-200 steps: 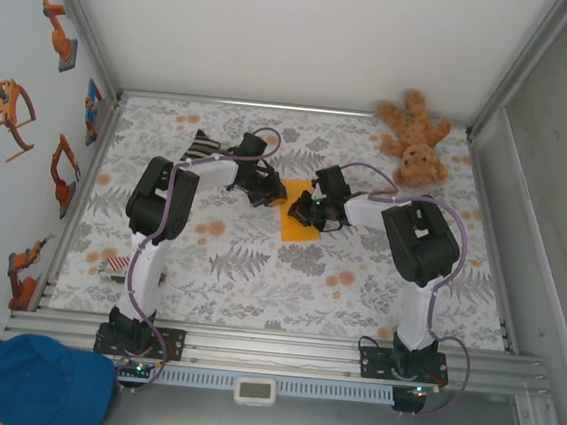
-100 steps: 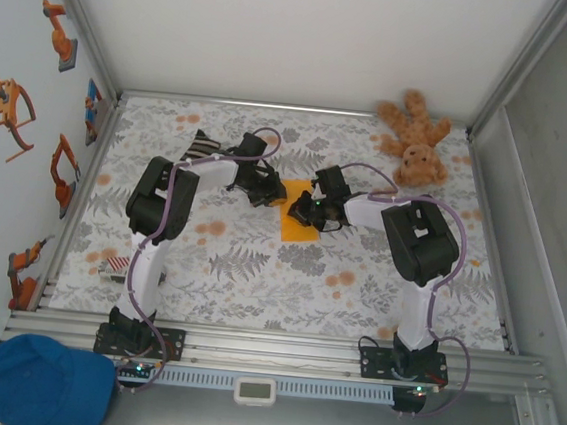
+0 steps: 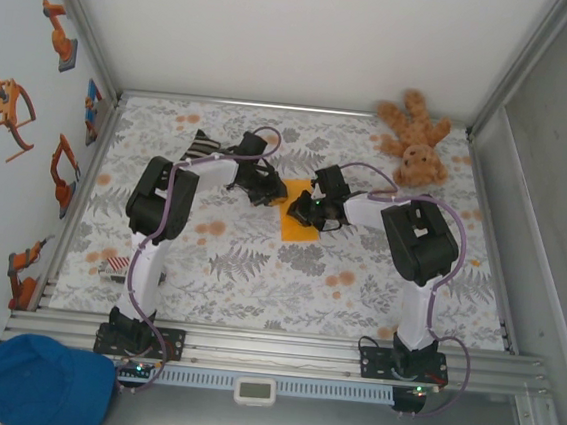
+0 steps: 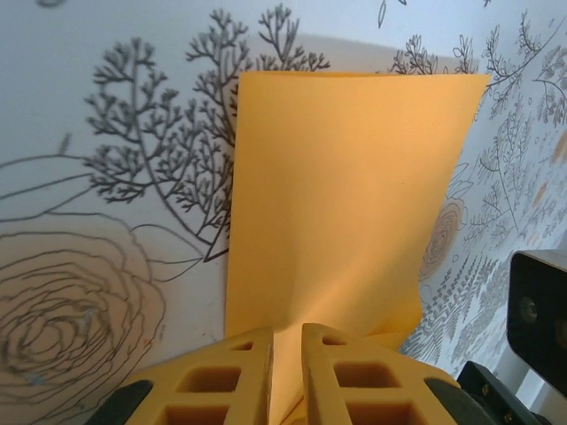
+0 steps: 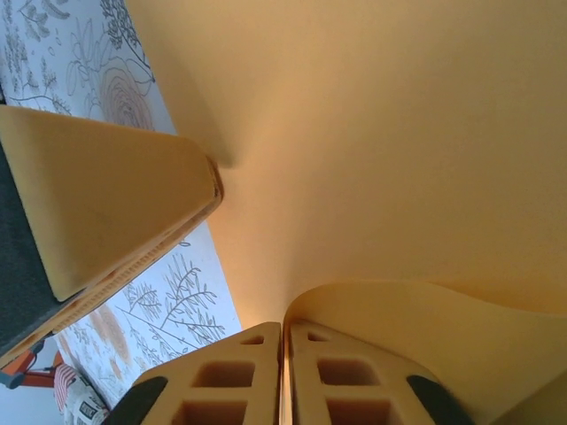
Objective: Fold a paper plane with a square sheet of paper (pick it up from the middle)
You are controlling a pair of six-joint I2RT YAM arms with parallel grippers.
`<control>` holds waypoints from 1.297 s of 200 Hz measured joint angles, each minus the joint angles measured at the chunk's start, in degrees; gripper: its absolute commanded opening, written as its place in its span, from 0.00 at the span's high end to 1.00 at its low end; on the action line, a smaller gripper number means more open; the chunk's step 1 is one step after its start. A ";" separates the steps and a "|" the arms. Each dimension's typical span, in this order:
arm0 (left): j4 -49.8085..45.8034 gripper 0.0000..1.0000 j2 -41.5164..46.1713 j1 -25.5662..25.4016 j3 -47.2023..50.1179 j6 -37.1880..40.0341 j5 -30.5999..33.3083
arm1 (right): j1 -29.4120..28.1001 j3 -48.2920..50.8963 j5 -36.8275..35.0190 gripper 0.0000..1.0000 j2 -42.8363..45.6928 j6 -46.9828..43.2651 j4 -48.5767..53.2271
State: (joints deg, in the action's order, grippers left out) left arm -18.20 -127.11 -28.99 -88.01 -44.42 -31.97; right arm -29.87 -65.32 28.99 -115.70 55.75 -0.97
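Next, my right gripper opens and frees the paper's edge (image 5: pixel 292 309), because it curls up between the fingers. Then it should push the paper's flap (image 5: pixel 390 323) down with its fingers closed.
The square sheet of paper (image 3: pixel 297 224) is orange-yellow and lies mid-table, partly folded, between both grippers. My left gripper (image 3: pixel 270 193) reaches it from the left. In the left wrist view the paper (image 4: pixel 345 177) rises in a pinched ridge into the narrow gap of that gripper (image 4: pixel 286 354), which is shut on it. My right gripper (image 3: pixel 311 213) comes from the right. Its fingers (image 5: pixel 284 372) are pressed almost together on a curled edge of the paper (image 5: pixel 381 133). A yellow finger of the left gripper (image 5: pixel 115 204) stands close by.
A brown teddy bear (image 3: pixel 416 140) lies at the back right corner. A striped sock (image 3: pixel 201 147) lies behind the left arm. A small striped object (image 3: pixel 113 266) sits near the left edge, and a blue cap (image 3: pixel 41 382) lies outside the frame rail (image 3: pixel 271 347).
Both arms stay at the paper almost where they were. The left gripper head has not shifted.
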 measured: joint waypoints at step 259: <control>6.58 0.94 11.91 -1.22 12.96 -6.45 1.05 | 0.07 -0.07 -0.20 1.00 -0.22 -1.53 -0.09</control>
State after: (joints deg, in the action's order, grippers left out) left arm -11.62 -115.20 -30.22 -75.05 -50.87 -30.92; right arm -29.80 -65.39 28.80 -115.92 54.22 -1.06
